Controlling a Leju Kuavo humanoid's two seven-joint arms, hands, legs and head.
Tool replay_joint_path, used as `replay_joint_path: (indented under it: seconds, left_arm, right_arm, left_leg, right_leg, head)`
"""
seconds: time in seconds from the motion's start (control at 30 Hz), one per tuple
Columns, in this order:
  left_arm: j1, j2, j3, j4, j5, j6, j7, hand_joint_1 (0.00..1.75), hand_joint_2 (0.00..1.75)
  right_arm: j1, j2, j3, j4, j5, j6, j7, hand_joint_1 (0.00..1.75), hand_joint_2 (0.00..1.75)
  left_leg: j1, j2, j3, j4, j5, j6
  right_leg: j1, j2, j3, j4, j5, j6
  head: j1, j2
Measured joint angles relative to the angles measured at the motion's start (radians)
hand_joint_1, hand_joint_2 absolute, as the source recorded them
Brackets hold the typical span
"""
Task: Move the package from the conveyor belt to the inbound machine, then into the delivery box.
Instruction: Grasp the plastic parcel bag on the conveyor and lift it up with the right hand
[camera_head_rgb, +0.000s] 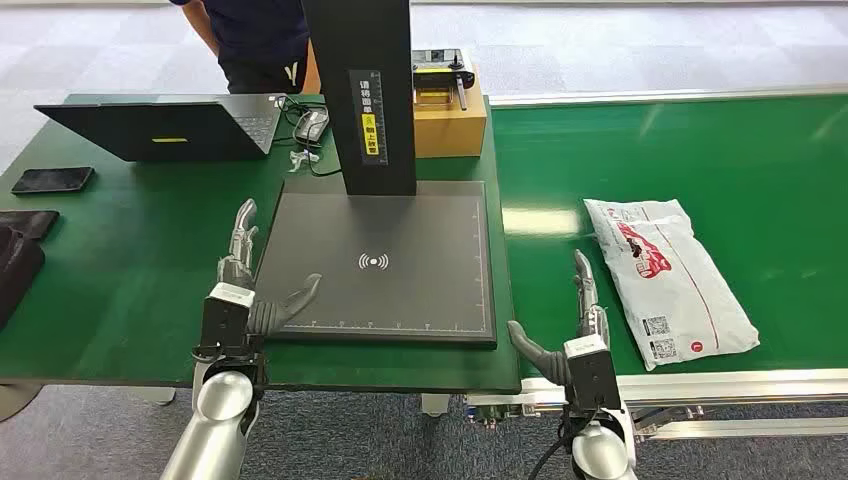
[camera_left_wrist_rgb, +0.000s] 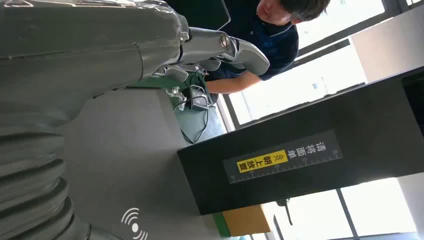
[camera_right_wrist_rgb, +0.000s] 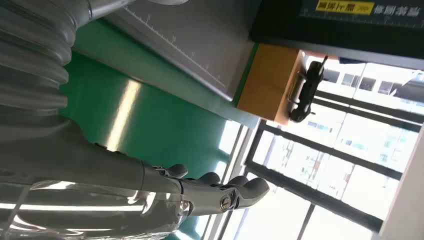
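The package is a soft plastic bag. So its near end (camera_head_rgb: 700, 338) will bunch up and wrinkle when I take hold of it and lift it.
A white plastic package (camera_head_rgb: 668, 276) with red print lies flat on the green conveyor belt (camera_head_rgb: 740, 160) at the right. The inbound machine is a dark grey scan plate (camera_head_rgb: 390, 262) with a black post (camera_head_rgb: 365, 95) behind it. My right hand (camera_head_rgb: 575, 325) hovers open over the belt's near edge, a little left of the package, fingers straight and thumb out; the same right hand (camera_right_wrist_rgb: 150, 192) is seen in its wrist view. My left hand (camera_head_rgb: 245, 285) is open at the plate's left front corner, its thumb over the plate; the left hand (camera_left_wrist_rgb: 150, 45) holds nothing.
A laptop (camera_head_rgb: 165, 125), a phone (camera_head_rgb: 52, 180) and a dark pouch (camera_head_rgb: 20, 250) lie on the green table at left. A yellow-brown box (camera_head_rgb: 448, 115) with a black handheld device on top stands behind the plate. A person (camera_head_rgb: 250, 40) stands at the far side.
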Motion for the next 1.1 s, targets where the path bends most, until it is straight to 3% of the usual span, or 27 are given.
replay_joint_path:
  seconds: [0.47,0.73,0.9,1.1]
  left_arm:
    - [-0.040,0.000,0.006,0.021,0.024,-0.024,-0.019,0.00,1.75]
    - [-0.055,-0.002,0.005,0.048,0.027,-0.021,-0.023,0.00,1.75]
    - [-0.055,-0.007,0.007,0.048,0.001,-0.023,0.000,0.00,1.75]
    - [-0.052,-0.010,0.018,0.048,-0.010,-0.024,0.014,0.00,1.75]
  right_arm:
    - [0.029,-0.002,-0.058,-0.020,0.051,-0.092,0.035,0.00,1.75]
    - [0.045,-0.005,-0.111,-0.044,0.169,-0.153,0.105,0.00,1.75]
    - [0.028,-0.008,-0.164,-0.025,0.257,-0.180,0.172,0.00,1.75]
    - [-0.020,-0.028,-0.234,0.046,0.269,-0.170,0.196,0.00,1.75]
  left_leg:
    - [0.000,0.000,0.000,0.000,0.000,0.000]
    - [0.000,0.000,0.000,0.000,0.000,0.000]
    - [0.000,0.000,0.000,0.000,0.000,0.000]
    - [0.000,0.000,0.000,0.000,0.000,0.000]
  right_leg:
    - [0.000,0.000,0.000,0.000,0.000,0.000]
    - [0.000,0.000,0.000,0.000,0.000,0.000]
    - [0.000,0.000,0.000,0.000,0.000,0.000]
    - [0.000,0.000,0.000,0.000,0.000,0.000]
  head:
    - [0.000,0.000]
    - [0.000,0.000]
    - [0.000,0.000]
    - [0.000,0.000]
